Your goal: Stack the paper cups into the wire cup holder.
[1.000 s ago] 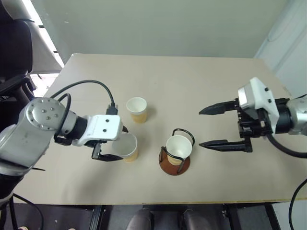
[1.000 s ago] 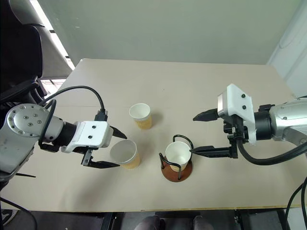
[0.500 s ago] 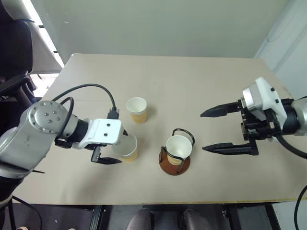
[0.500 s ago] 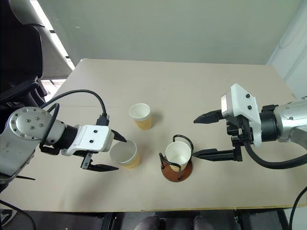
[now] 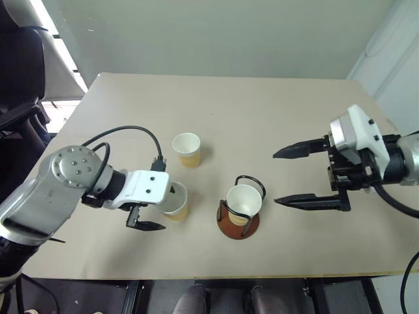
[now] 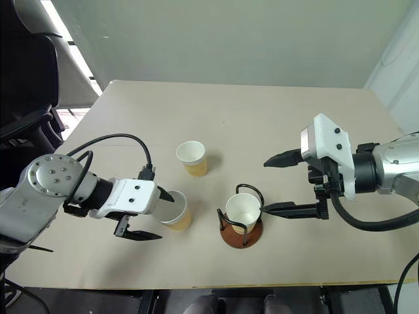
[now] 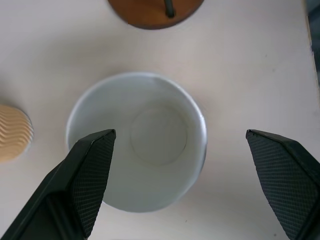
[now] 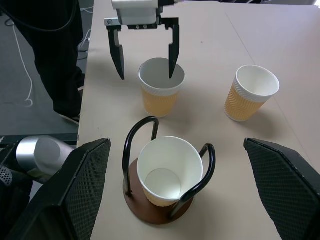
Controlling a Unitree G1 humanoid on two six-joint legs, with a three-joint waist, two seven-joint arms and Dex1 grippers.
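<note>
The wire cup holder [image 5: 228, 226] is between the robot's right gripper and the nearest loose cup, so next the left gripper pinches that cup's front rim [image 5: 171, 212] and stacks the cup.
Three tan paper cups stand upright on the table. One cup [image 5: 243, 200] sits inside the wire cup holder [image 5: 238, 227] near the front middle. A second cup [image 5: 186, 150] stands farther back to the left. The third cup [image 5: 177, 203] is just left of the holder, and my left gripper [image 5: 161, 209] hangs open low over it. Its far finger [image 7: 95, 155] overlaps the cup's rim [image 7: 150, 150]; the near finger stays outside, toward the table's front. My right gripper [image 5: 275, 178] is open and empty, to the right of the holder and pointing at it.
The beige table [image 5: 262, 111] has bare room at the back and on the right. Its front edge runs close below the holder. A dark chair [image 5: 19, 78] stands past the left edge. A black cable [image 5: 131, 131] loops over my left wrist.
My left gripper has sunk a little closer to the third cup, still open. The right gripper and all three cups have stayed where they were.
</note>
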